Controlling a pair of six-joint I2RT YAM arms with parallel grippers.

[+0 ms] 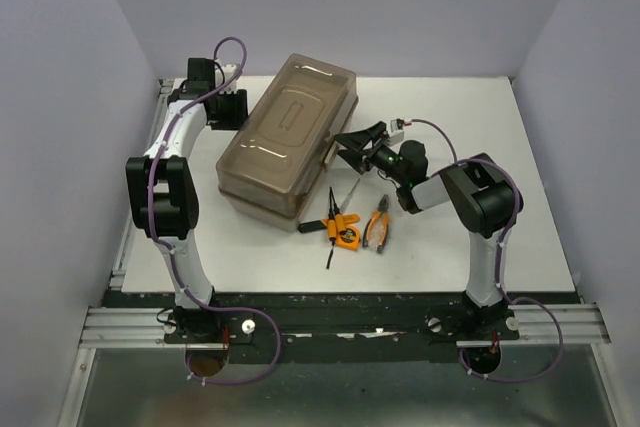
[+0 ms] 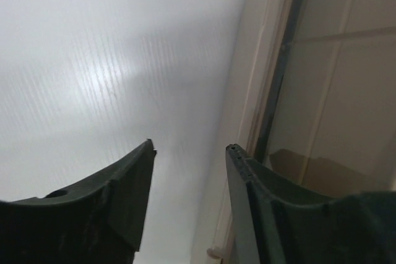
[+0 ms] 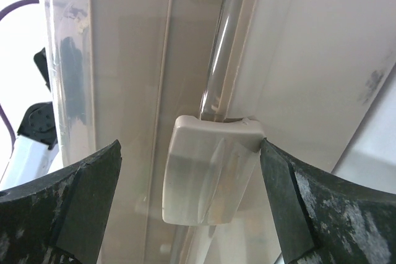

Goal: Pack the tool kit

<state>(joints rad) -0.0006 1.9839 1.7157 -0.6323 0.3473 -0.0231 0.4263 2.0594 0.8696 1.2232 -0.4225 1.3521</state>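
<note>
Next, my left gripper moves up from its low spot beside the toolbox's hinge side (image 2: 258, 78) and steadies the smoky brown lid's edge (image 1: 263, 102) while my right gripper works the latch.
The beige toolbox (image 1: 290, 137) with its smoky brown lid down lies slantwise on the white table. My right gripper (image 1: 343, 151) is open at its right long side. In the right wrist view (image 3: 189, 146) its jaws straddle the beige latch (image 3: 207, 171), the right finger touching the latch's edge. My left gripper (image 1: 238, 109) is open and empty by the box's back left side; the left wrist view (image 2: 190, 148) shows the box's wall (image 2: 322, 91) to the right. Orange-and-black pliers (image 1: 378, 228), a tape measure (image 1: 346, 234) and screwdrivers (image 1: 330, 207) lie on the table in front of the box.
White walls close in the table on the left, back and right. The table's bare part (image 1: 500, 237) lies right of the tools. A metal rail (image 1: 340, 322) runs along the near edge by the arm bases.
</note>
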